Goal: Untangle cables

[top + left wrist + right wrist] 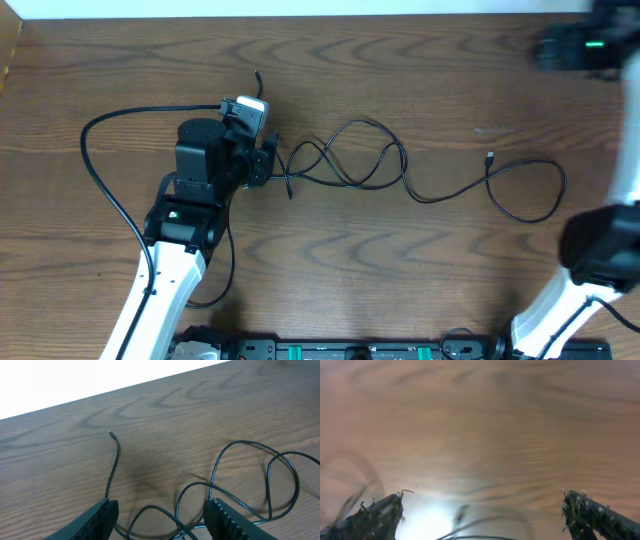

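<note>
I should go on moving my open right gripper to the plug-end part of the cable where it leaves the loops, before its fingers close around that part. The cable lies single there.
The thin black cables lie tangled in loops at mid-table. One strand runs right to a small plug end and a wide loop. Another free tip points to the far edge. My left gripper is open at the left edge of the tangle. In the left wrist view its fingers straddle cable loops, and one strand ends in a tip. My right gripper is open and empty above the table, its view blurred, with a faint cable below.
The wooden table ends at a white far edge. A thicker black arm wire loops left of the left arm. The right arm stands at the right edge, its end blurred at the top right.
</note>
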Action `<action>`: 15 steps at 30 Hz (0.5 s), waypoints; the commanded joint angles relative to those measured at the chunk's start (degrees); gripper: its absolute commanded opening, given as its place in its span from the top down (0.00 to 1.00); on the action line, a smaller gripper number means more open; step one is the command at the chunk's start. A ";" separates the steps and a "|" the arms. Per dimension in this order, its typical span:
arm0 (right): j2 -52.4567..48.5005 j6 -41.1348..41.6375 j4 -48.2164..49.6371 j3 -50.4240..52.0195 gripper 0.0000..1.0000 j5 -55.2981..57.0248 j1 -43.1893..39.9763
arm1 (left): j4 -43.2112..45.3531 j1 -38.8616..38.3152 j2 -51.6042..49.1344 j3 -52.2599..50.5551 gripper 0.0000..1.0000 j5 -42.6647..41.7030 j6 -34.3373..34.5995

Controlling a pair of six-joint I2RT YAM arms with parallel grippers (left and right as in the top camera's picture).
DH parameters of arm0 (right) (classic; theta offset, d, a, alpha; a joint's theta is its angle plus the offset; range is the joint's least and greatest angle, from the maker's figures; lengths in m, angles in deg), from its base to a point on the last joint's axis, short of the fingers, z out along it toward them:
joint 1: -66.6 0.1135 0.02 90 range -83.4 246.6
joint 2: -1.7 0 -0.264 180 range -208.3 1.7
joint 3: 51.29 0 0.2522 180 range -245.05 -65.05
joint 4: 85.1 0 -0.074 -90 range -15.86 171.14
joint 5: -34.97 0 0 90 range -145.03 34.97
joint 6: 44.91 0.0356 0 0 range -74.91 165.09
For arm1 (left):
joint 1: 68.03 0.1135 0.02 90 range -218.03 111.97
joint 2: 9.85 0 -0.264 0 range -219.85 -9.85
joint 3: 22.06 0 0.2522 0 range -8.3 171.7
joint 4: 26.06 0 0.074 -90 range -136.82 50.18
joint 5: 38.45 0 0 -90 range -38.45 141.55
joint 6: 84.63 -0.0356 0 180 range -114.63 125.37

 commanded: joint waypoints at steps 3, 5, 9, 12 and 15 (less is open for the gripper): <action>-1.55 -2.34 -4.15 1.97 0.01 8.24 10.45 | -0.76 0.22 -0.59 0.63 0.40 -0.52 0.09; -1.60 -2.29 -6.78 2.93 0.01 10.05 13.79 | -1.40 0.22 -0.92 0.63 0.40 -0.52 0.07; -1.60 -0.02 -11.65 5.70 0.01 9.70 19.21 | -2.36 0.24 -1.84 0.63 0.41 -0.52 0.04; -1.60 2.21 -11.63 9.79 0.01 6.01 22.10 | -2.43 0.24 -2.51 0.63 0.40 -0.50 -0.15; -1.60 2.73 -9.57 16.48 0.01 4.42 24.52 | -2.40 0.24 -3.04 0.63 0.40 -0.50 -0.15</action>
